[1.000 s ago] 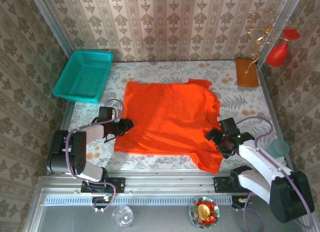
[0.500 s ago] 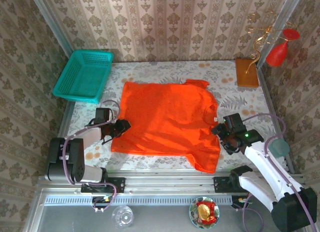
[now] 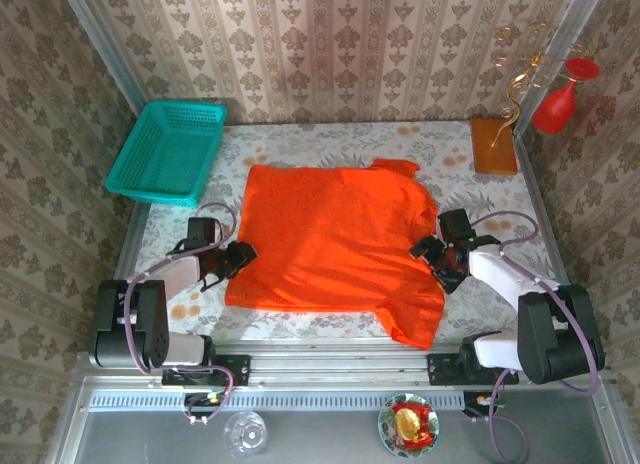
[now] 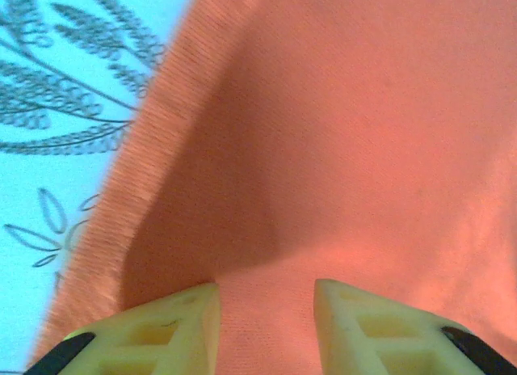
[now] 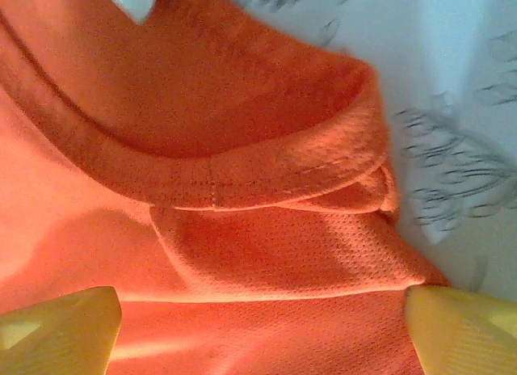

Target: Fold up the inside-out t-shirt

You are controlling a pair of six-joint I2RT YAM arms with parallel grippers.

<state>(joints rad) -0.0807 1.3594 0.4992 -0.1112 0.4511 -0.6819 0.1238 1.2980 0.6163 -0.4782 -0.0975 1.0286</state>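
Observation:
Both fingers of my left gripper are over the cloth inside the hem (image 4: 266, 322). Next, my left gripper moves back and pinches the near hem corner (image 3: 231, 300) before it folds.
The inside-out t-shirt (image 3: 335, 244) lies spread flat in the middle of the flowered table (image 3: 330, 144), bright orange-red, its collar to the right. My left gripper (image 3: 243, 256) sits low at the shirt's left hem. In the left wrist view the cloth (image 4: 363, 108) lies flat beneath my narrowly spaced pale fingers (image 4: 182, 326), and the left gripper (image 4: 266, 298) is part open. My right gripper (image 3: 437, 254) hovers over the collar (image 5: 242, 181), and the right gripper (image 5: 262, 310) stands wide open with orange cloth lying beneath it.
A teal basket (image 3: 168, 149) stands at the back left. A brown block (image 3: 494, 146) and a red vase (image 3: 556, 104) are at the back right. A glass (image 3: 245, 432) and a small plate (image 3: 408, 424) sit below the table's front rail.
My left gripper drew a little to the left and the shirt's left edge went with it. My right gripper moved a little toward the back, staying level, near the collar.

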